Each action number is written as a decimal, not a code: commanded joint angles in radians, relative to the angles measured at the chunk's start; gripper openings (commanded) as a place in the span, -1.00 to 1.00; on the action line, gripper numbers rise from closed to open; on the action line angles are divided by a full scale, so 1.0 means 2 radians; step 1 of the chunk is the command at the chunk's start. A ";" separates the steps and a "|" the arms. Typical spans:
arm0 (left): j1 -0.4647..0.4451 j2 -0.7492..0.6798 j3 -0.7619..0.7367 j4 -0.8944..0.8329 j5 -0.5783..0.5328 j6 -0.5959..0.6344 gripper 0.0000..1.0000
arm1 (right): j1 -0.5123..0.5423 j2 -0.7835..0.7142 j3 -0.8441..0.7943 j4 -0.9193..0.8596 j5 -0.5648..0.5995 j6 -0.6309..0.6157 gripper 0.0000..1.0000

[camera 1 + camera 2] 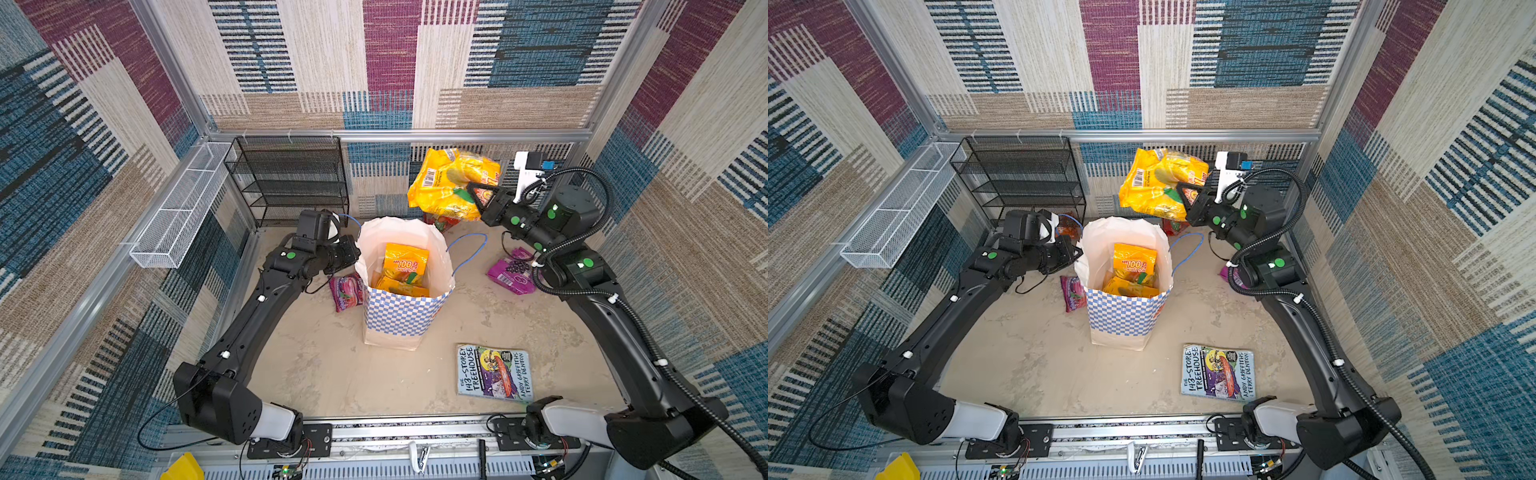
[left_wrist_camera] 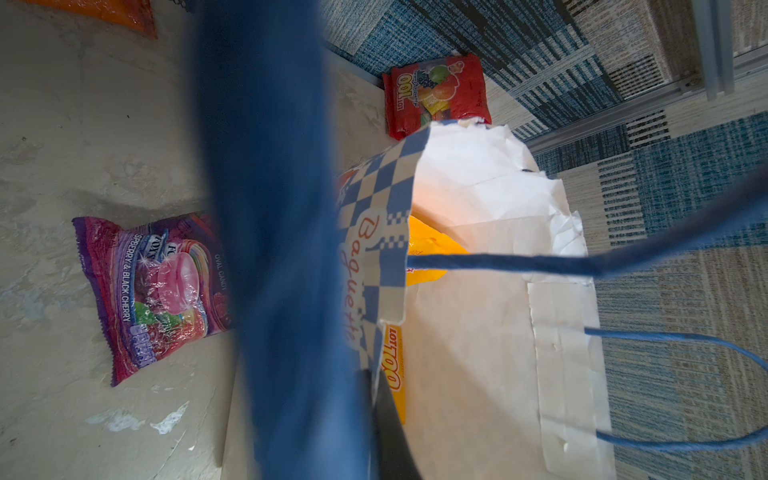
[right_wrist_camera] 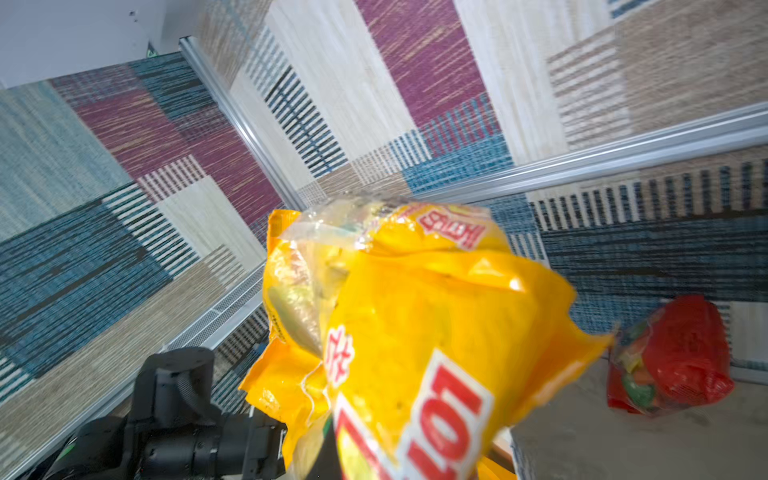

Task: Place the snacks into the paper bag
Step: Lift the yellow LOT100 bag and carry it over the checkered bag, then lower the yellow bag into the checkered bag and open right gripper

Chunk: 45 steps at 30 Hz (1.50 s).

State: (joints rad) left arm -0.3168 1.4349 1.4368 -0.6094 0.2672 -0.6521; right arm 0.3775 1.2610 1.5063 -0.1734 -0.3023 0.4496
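Observation:
The held mango packet point(image 1: 449, 180) is higher than the paper bag's wide opening point(image 1: 406, 260), so my right gripper should keep moving it over and down until it is inside.
The blue-and-white checkered paper bag point(image 1: 397, 320) stands upright and open mid-table, with yellow-orange mango packets point(image 1: 405, 264) inside. My left gripper point(image 1: 354, 254) is shut on the bag's left rim; one dark finger point(image 2: 388, 424) shows inside the wall, and a blurred blue cord handle point(image 2: 266, 232) fills the left wrist view. My right gripper point(image 1: 478, 196) is shut on a large yellow mango packet point(image 1: 451, 187), held high behind the bag's right side. On the table lie a purple-pink Fox's packet point(image 1: 346, 292), a purple grape packet point(image 1: 511, 274), a red packet point(image 3: 673, 357) and an orange packet point(image 2: 104, 14).
A "143-Storey Treehouse" book point(image 1: 494, 372) lies flat at the front right. A black mesh rack point(image 1: 291, 183) stands at the back left, next to a white wire basket point(image 1: 183, 203) on the left wall. Patterned walls close in the table on three sides.

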 commanded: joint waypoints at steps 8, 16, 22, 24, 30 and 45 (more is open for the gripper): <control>0.000 -0.005 0.003 0.016 -0.012 0.006 -1.00 | 0.158 0.075 0.087 -0.140 0.163 -0.156 -1.00; 0.000 -0.014 0.004 0.008 -0.034 0.010 -1.00 | 0.209 0.104 0.080 -0.179 0.266 -0.199 -1.00; 0.000 -0.019 0.002 0.007 -0.042 0.009 -1.00 | 0.211 0.117 0.069 -0.202 0.298 -0.203 -1.00; 0.000 -0.015 0.004 0.005 -0.043 0.010 -1.00 | 0.214 0.119 0.065 -0.207 0.287 -0.209 -1.00; 0.000 -0.014 0.002 0.005 -0.047 0.010 -1.00 | 0.222 0.129 0.061 -0.255 0.272 -0.199 -1.00; 0.000 -0.016 0.001 0.007 -0.048 0.011 -1.00 | 0.239 0.164 0.064 -0.300 0.202 -0.193 -0.79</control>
State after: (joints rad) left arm -0.3172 1.4120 1.4372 -0.6418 0.1860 -0.6460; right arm 0.8558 1.5757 1.6245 -0.8021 0.1204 0.0601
